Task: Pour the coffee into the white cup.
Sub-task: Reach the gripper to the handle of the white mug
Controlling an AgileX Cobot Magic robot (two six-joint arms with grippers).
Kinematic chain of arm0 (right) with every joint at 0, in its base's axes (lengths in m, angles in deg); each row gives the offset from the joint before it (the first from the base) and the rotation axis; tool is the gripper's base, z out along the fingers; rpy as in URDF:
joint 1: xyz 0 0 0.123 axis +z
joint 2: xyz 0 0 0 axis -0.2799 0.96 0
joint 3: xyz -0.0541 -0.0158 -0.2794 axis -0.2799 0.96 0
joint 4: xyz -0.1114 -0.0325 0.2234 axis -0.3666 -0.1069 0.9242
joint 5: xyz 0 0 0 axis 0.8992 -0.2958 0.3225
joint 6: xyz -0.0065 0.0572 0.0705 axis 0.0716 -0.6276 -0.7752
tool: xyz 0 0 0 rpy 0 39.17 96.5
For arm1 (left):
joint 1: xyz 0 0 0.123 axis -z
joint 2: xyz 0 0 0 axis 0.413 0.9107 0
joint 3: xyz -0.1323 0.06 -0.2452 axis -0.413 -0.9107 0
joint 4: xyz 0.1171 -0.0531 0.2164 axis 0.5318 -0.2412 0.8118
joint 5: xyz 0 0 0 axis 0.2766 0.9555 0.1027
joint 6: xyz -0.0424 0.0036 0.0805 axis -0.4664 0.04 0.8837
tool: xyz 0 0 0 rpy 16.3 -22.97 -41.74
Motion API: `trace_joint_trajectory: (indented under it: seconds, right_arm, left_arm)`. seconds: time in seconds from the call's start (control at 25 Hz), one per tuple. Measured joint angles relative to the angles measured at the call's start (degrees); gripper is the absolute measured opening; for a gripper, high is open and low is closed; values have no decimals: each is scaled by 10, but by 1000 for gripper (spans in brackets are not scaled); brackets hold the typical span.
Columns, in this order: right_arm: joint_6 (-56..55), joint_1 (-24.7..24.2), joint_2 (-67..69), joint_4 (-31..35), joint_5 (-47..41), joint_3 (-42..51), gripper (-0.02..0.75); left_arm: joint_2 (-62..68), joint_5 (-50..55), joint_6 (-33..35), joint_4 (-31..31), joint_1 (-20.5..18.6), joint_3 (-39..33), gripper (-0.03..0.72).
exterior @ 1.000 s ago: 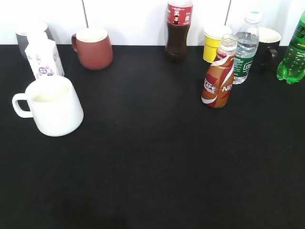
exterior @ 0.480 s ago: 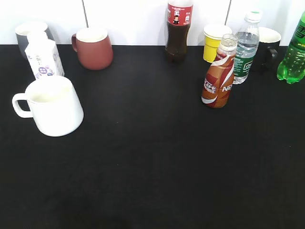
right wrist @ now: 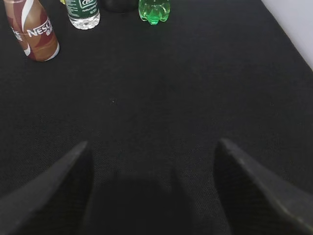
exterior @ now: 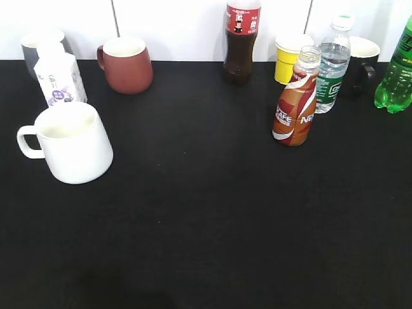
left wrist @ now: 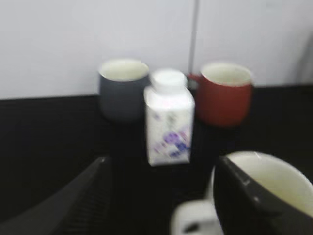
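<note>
I expect the coffee (exterior: 295, 109) to stay well below the cup's rim when I pour it in, because the white cup's wide inside (exterior: 67, 125) looks deep and empty.
The coffee bottle (exterior: 295, 106), brown, red and white with no cap, stands upright at the right rear of the black table; it also shows at the top left of the right wrist view (right wrist: 33, 33). The white cup (exterior: 71, 142) stands at the left, handle to the left; its handle and rim show low in the left wrist view (left wrist: 274, 181). My left gripper (left wrist: 161, 169) is open just before the cup's handle. My right gripper (right wrist: 154, 149) is open and empty over bare table, well short of the coffee bottle. Neither gripper shows in the exterior view.
Along the back stand a grey mug (exterior: 40, 44), a small white bottle (exterior: 58, 77), a brownish-red mug (exterior: 126, 65), a cola bottle (exterior: 241, 40), a yellow cup (exterior: 290, 56), a water bottle (exterior: 333, 64), a black mug (exterior: 362, 64) and a green bottle (exterior: 395, 80).
</note>
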Motion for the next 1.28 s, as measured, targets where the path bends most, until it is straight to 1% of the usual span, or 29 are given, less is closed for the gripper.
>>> trace_joint_trajectory:
  seconds: [0.12,0.24,0.4,0.56,0.68,0.84,1.04,1.08,1.12,1.2,1.28]
  right_arm:
    - [0,0,0,0,0,0,582]
    - [0,0,0,0,0,0,582]
    - [-1,0,0,0,0,0,582]
    - [0,0,0,0,0,0,582]
    - [0,0,0,0,0,0,582]
    - [0,0,0,0,0,0,582]
    - [0,0,0,0,0,0,582]
    - [0,0,0,0,0,0,582]
    - [0,0,0,0,0,0,582]
    - [0,0,0,0,0,0,582]
    - [0,0,0,0,0,0,582]
  left_arm:
    - [17,-1,0,-3,7,-27,486]
    - [94,-30,0,-4,7,-27,478]
    - [201,-149,0,-4,7,-27,471]
    - [308,-293,0,-4,7,-27,438]
    - [363,-362,0,-4,7,-26,437]
    - [428,-417,0,-3,7,-2,421]
    - [503,-469,-2,-6,7,47,412]
    - [515,-479,-2,-4,7,56,391]
    - [523,-483,-2,0,7,65,344]
    - [528,-473,-2,10,8,85,209]
    - [528,-469,-1,11,8,90,102]
